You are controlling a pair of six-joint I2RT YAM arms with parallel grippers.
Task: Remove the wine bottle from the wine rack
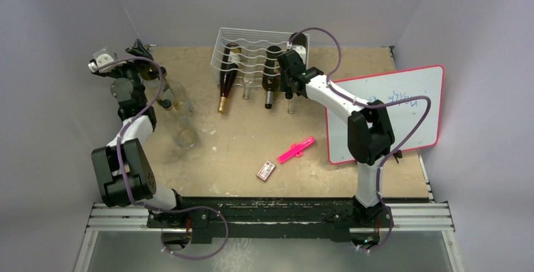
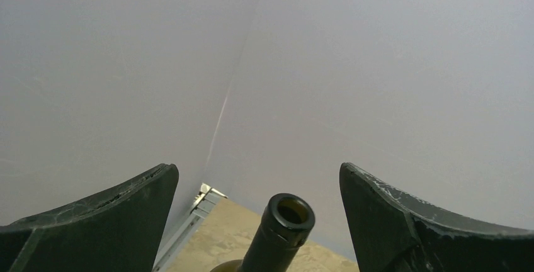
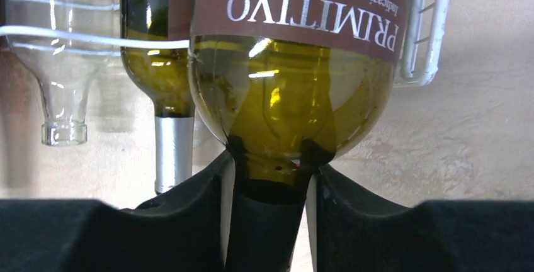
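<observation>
My right gripper is holding the PRIMITIVO bottle by its neck (image 3: pixel 267 221), and the bottle's shoulder is free. So my left gripper should next leave the standing bottles and come over until it closes around that shoulder (image 3: pixel 289 111).
The white wire wine rack (image 1: pixel 249 38) stands at the back middle with several bottles lying neck-forward in it. My right gripper (image 1: pixel 291 82) is at its right end. In the right wrist view the gripper (image 3: pixel 272 162) is closed round the dark neck of a green wine bottle (image 3: pixel 296 89) with a brown "PRIMITIVO" label; thin pale slits show beside the neck. The bottle's body still lies in the rack (image 3: pixel 434 33). My left gripper (image 1: pixel 140 50) is open at the far left, above the open mouth of an upright dark bottle (image 2: pixel 288 212), not touching it.
In the rack are a gold-tipped bottle (image 1: pixel 225 80), a clear bottle (image 3: pixel 60 64) and a green bottle with a silver neck (image 3: pixel 171 152). Clear bottles (image 1: pixel 179 102) stand left of the rack. A whiteboard (image 1: pixel 384 111), a pink tool (image 1: pixel 296 149) and a small box (image 1: pixel 266 170) are on the table.
</observation>
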